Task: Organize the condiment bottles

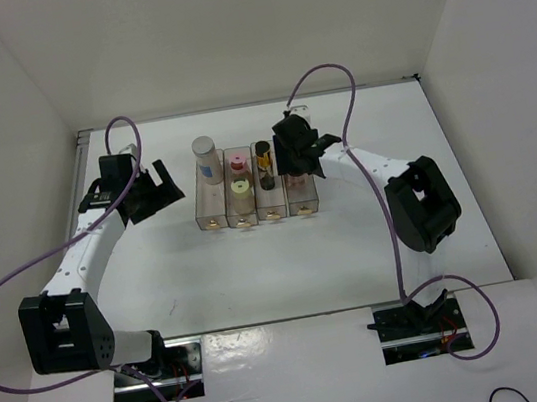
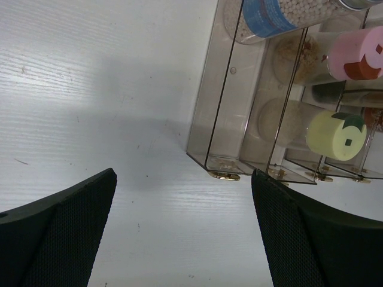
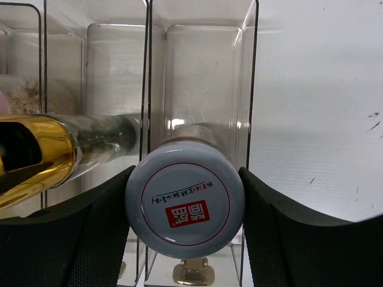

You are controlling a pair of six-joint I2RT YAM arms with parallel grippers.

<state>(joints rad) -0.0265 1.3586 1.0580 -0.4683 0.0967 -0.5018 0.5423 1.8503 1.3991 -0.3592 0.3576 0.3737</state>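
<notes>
The squat red-rimmed jar (image 3: 185,200) hangs upright within the end compartment's sides. The robot's right gripper should go on lowering it until the jar's base touches the compartment's bottom (image 3: 200,113), then let go.
The clear rack (image 1: 211,209) holds the tall white grey-capped bottle (image 1: 205,158) in its left compartment. The pink-capped bottle (image 1: 239,164) and the yellow-capped bottle (image 1: 240,189) share the second. The slim dark gold-capped bottle (image 1: 263,157) is in the third. My right gripper (image 1: 299,159) hangs over the fourth compartment. In the right wrist view it (image 3: 185,174) is shut on the squat red-rimmed jar (image 3: 185,206), which is still being lowered into that compartment. My left gripper (image 1: 153,190) is open and empty, left of the rack; its wrist view (image 2: 184,174) shows only bare table between the fingers.
The rack (image 2: 222,119) has small gold knobs along its near edge. White walls close in the table at the back and both sides. Purple cables loop over both arms.
</notes>
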